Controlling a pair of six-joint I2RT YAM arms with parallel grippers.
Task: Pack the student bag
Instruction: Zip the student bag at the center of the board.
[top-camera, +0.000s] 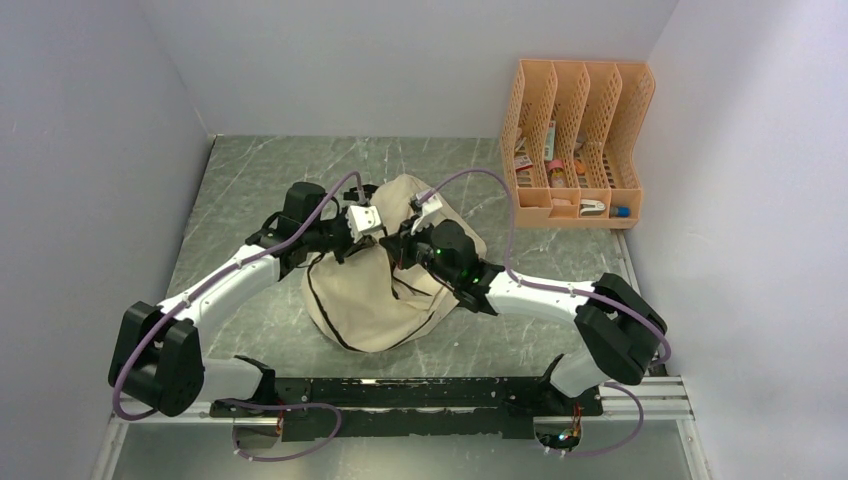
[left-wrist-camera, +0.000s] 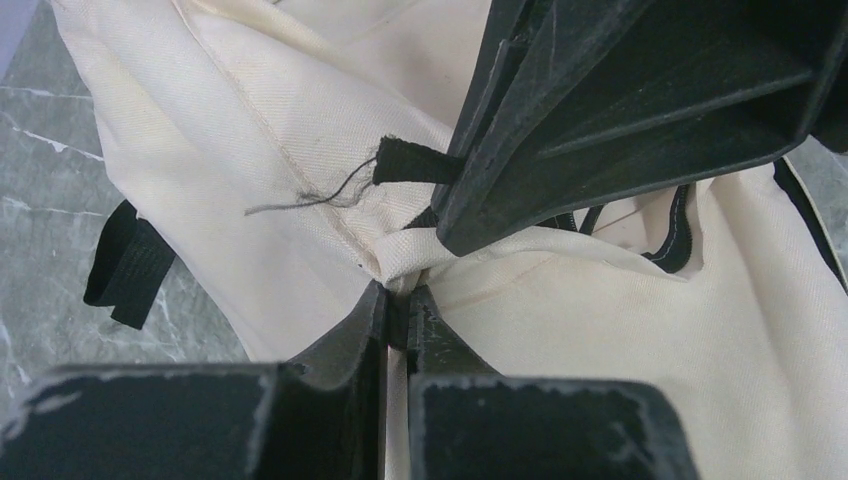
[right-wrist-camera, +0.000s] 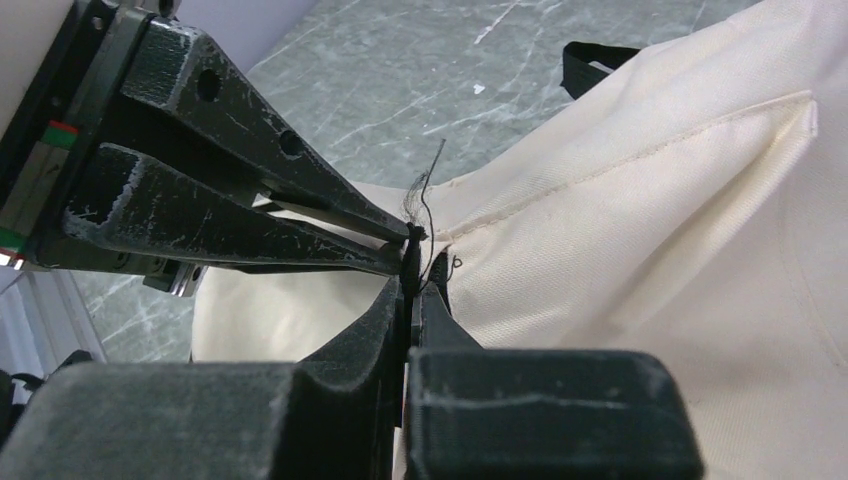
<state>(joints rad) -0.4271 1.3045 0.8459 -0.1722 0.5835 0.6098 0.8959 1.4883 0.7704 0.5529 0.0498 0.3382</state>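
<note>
I should pull the tab (left-wrist-camera: 408, 163) away along the open zipper (top-camera: 412, 288) with my right gripper, as it sits where my left gripper pinches and the bag's opening gapes beyond.
The student bag (top-camera: 375, 300), cream fabric with black zipper lines, lies slumped in the middle of the grey table, and both arms meet at its top. In the left wrist view my left gripper (left-wrist-camera: 398, 296) is shut on a bunched fold of the bag's cream cloth (left-wrist-camera: 300, 150). Just above that pinch, the other arm's black fingers (left-wrist-camera: 620, 110) hold a short frayed black tab (left-wrist-camera: 412, 162). The right wrist view shows my right gripper (right-wrist-camera: 414, 272) shut on that tab at the bag's seam (right-wrist-camera: 640, 260), with the left fingers (right-wrist-camera: 240, 200) converging on the same spot. From above, left gripper (top-camera: 370, 242) and right gripper (top-camera: 405, 245) nearly touch.
An orange perforated file organizer (top-camera: 580, 140) with several small items stands at the back right. White walls close in three sides. A black rail (top-camera: 440, 392) carries the arm bases at the near edge. A black strap (left-wrist-camera: 125, 265) hangs off the bag's left side.
</note>
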